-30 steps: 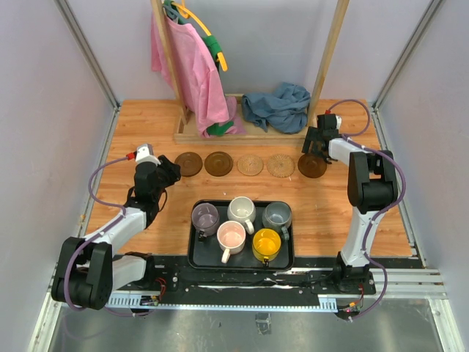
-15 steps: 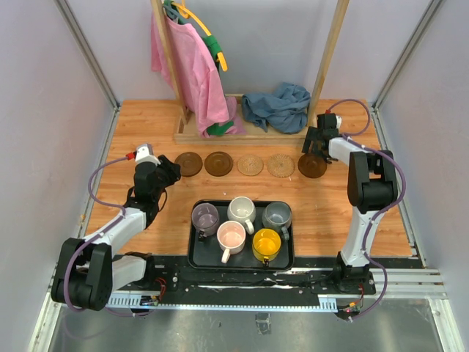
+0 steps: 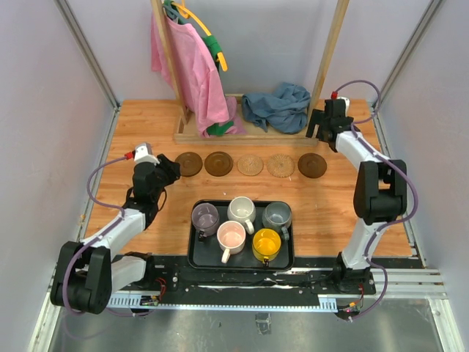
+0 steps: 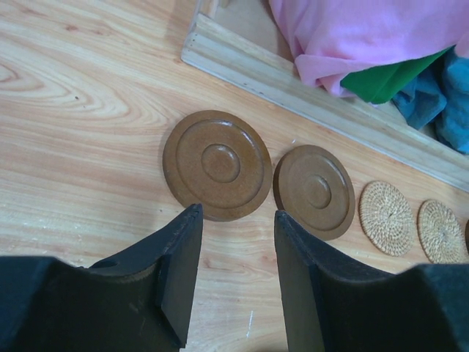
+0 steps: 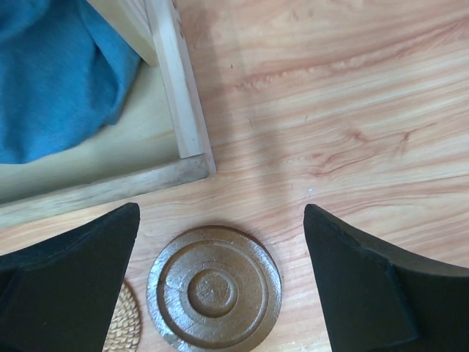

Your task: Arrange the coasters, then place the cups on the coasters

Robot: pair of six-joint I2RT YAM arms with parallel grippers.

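Observation:
My right gripper keeps going to the grey-blue cup's handle [image 3: 285, 233] and closes on it, as the handle is clear at the tray's edge and the coasters are in a row [image 3: 250, 164].
Several coasters lie in a row across the table's middle: dark brown ones [image 3: 190, 163] [image 3: 218, 163] at the left, two tan woven ones [image 3: 250, 165] [image 3: 281, 166], and a dark brown one [image 3: 313, 166] at the right end. Several cups stand in the black tray [image 3: 194, 253]: purple-grey [image 3: 204, 217], white [image 3: 241, 210], grey-blue [image 3: 277, 215], pink [image 3: 231, 237], yellow [image 3: 267, 243]. My left gripper [image 4: 238, 220] hovers open and empty just short of the leftmost coaster [image 4: 217, 164]. My right gripper [image 5: 221, 213] stands wide open above and behind the right-end coaster [image 5: 214, 290], touching nothing.
A wooden rack base [image 3: 234, 132] runs along the back, with a pink garment [image 3: 192, 66] hanging over it and a blue cloth [image 3: 277, 105] heaped on it. Its corner [image 5: 179, 110] sits close behind my right gripper. Grey walls enclose the table.
My right gripper has risen and drawn back from the right-end brown coaster toward the rack, its jaws spreading a little wider. The left arm has not moved.

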